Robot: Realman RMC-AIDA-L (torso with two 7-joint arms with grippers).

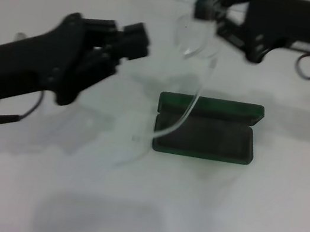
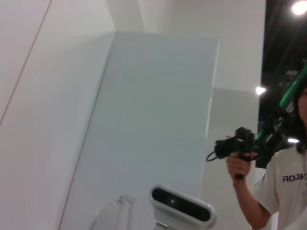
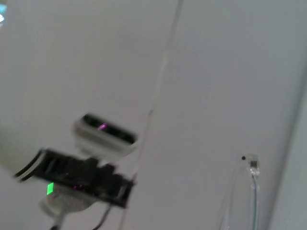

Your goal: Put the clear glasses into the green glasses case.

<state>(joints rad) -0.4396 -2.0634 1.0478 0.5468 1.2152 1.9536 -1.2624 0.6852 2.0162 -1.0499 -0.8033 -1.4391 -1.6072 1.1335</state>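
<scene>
A temple arm [image 1: 189,110] of the clear glasses trails open under the robot's right gripper, so the robot's left gripper should come in and take hold of the glasses [image 1: 192,38] first.
The green glasses case [image 1: 211,139] lies open on the white table, lid [image 1: 210,106] tipped back to the far side. Above its far left corner my right gripper [image 1: 203,7] is shut on the clear glasses [image 1: 195,42], which hang from it. One thin temple arm [image 1: 186,117] trails down across the case's left end, and another reaches the table left of the case. A temple hinge [image 3: 252,165] shows in the right wrist view. My left gripper [image 1: 123,32] hovers left of the glasses, nearly shut and holding nothing. A clear edge of the glasses [image 2: 112,215] shows in the left wrist view.
The white table [image 1: 232,226] stretches around the case. A person holding a camera rig [image 2: 240,146] stands beyond the table, seen in the left wrist view. The robot's head camera [image 2: 182,206] also shows there.
</scene>
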